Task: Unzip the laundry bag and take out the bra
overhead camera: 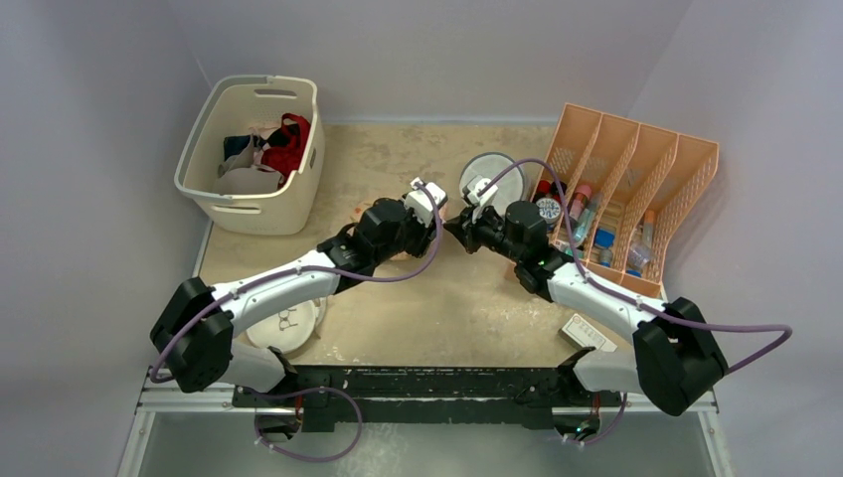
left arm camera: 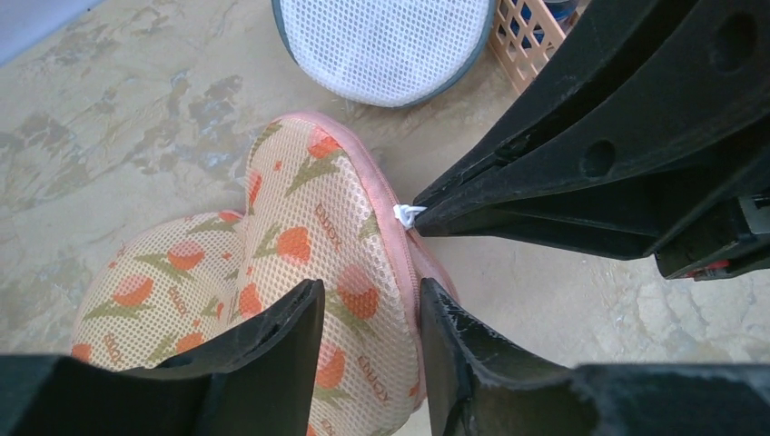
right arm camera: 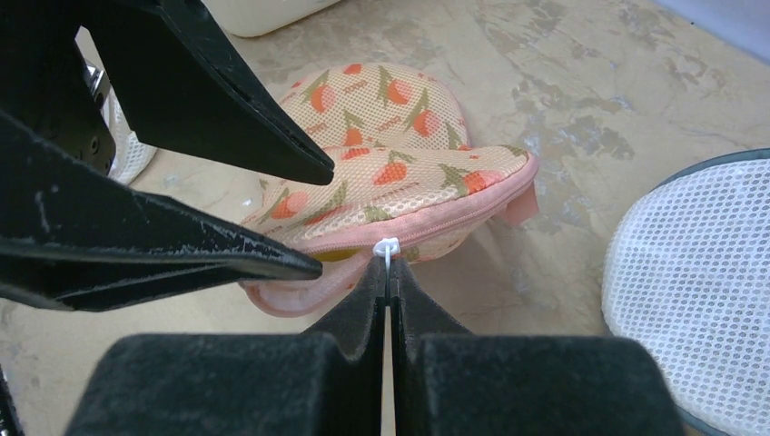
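I should keep my left gripper around the wide fold of the laundry bag point(left arm camera: 368, 350) and next draw the white zip pull further along with my right gripper, because the zip point(left arm camera: 414, 261) is only partly open.
The laundry bag point(left arm camera: 300, 218), cream mesh with orange flower print and pink zip edging, lies mid-table; it also shows in the right wrist view point(right arm camera: 390, 145). My left gripper point(left arm camera: 370, 289) straddles one lobe at the zip edge, its fingers open. My right gripper point(right arm camera: 388, 268) is shut on the white zip pull point(right arm camera: 388, 247), which also shows in the left wrist view point(left arm camera: 406, 214). The zip is parted left of the pull. A sliver of the mustard-yellow bra point(right arm camera: 331, 256) shows in the gap. In the top view both grippers meet mid-table and hide the bag.
A round white mesh bag point(overhead camera: 492, 174) lies just behind the grippers. A white basket point(overhead camera: 298, 199) of garments stands back left. An orange file organiser point(overhead camera: 626, 199) with bottles stands at right. Another white mesh bag point(overhead camera: 288, 323) lies under the left arm. A small white box point(overhead camera: 587, 333) lies front right.
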Motion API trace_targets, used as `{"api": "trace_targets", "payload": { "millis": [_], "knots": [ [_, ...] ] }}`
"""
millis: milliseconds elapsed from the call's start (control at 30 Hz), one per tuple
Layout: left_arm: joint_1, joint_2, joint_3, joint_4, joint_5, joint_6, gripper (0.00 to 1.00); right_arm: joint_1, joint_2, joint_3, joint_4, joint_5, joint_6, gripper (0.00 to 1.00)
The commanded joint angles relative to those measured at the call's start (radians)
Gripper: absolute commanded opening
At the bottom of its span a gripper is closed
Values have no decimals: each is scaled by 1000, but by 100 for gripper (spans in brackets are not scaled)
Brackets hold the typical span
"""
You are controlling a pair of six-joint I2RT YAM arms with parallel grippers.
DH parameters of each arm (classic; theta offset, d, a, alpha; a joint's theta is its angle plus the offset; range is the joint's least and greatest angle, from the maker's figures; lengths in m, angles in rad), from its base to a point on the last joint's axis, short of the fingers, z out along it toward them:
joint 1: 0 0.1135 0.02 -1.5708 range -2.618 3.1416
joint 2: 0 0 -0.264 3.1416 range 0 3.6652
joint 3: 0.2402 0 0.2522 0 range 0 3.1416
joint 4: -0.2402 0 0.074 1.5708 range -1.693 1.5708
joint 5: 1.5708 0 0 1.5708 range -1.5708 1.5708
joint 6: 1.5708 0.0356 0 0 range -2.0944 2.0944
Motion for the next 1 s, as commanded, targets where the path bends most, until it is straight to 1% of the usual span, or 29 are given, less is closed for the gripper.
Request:
{"api": "trace_targets", "payload": {
  "millis": [0, 200, 267, 333, 433, 500, 567, 700, 867, 967],
  "knots": [
    [3, 4, 49, 22, -36, -10, 39, 12, -29, 45, 27, -27, 25, 0],
    [3, 24, 65, 1, -25, 2, 29, 17, -35, 60, 6, -30, 24, 0],
    [3, 31, 71, -14, -18, 11, 21, 16, -34, 63, -1, -30, 25, 0],
    [3, 34, 76, -18, -16, 18, 9, 16, -32, 67, -9, -25, 30, 0],
    [3, 34, 79, -21, -11, 14, 1, 16, -26, 61, -8, -8, 35, 0],
    [2, 32, 79, -25, -1, 16, 0, 16, -14, 58, -13, -2, 79, 0],
    [2, 33, 83, -27, 1, 19, 0, 14, 0, 61, -21, 31, 87, 0],
    [2, 32, 85, -38, 3, 26, 0, -12, 41, 81, -12, 38, 104, 0],
    [0, 36, 84, -41, 15, 27, 0, -118, 108, 121, 1, -7, 134, 0],
    [-2, 38, 86, -39, 11, 31, 0, -176, 146, 153, -1, -46, 124, 0]
  ]
}}
